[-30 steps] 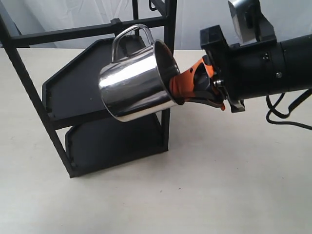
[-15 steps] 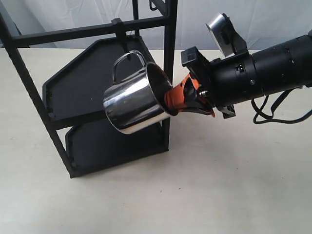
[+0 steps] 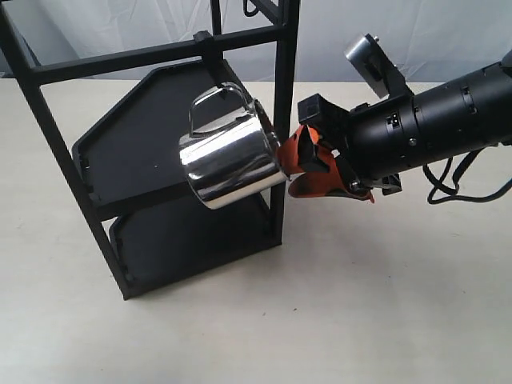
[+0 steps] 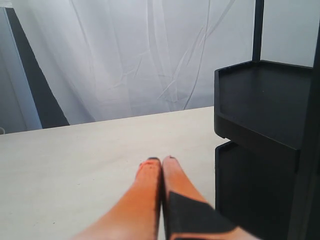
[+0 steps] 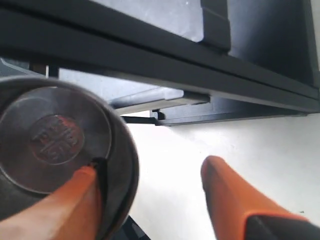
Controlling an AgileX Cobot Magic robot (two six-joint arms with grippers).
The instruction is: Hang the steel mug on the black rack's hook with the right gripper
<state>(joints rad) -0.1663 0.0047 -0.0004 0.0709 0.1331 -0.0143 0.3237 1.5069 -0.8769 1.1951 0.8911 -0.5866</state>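
Observation:
I expect the steel mug (image 3: 234,154) to stay hanging tilted when I draw my open right gripper away, since the looped handle (image 3: 222,86) is caught on the peg hook.
The steel mug (image 3: 228,164) hangs tilted in front of the black rack (image 3: 120,58), mouth turned toward my right gripper (image 3: 290,168). Its looped handle sits up against the peg hook (image 3: 214,60), which is clamped on the top crossbar. The right gripper is open: in the right wrist view one orange finger (image 5: 75,200) lies inside the mug (image 5: 55,140), and the other is well clear outside the rim, with the gripper (image 5: 150,167) below the rack's bars (image 5: 150,60). My left gripper (image 4: 161,160) is shut on nothing, low over the table beside the rack's shelves (image 4: 260,100).
A second small loop hook (image 3: 256,8) sits on the rack's top right bar. The right arm's black cable (image 3: 456,192) hangs in a loop under the arm, above the pale table (image 3: 360,304). White curtain hangs behind.
The right gripper carried the mug back toward the rack, bringing its handle up to the peg hook. Its fingers then spread apart from the mug's rim.

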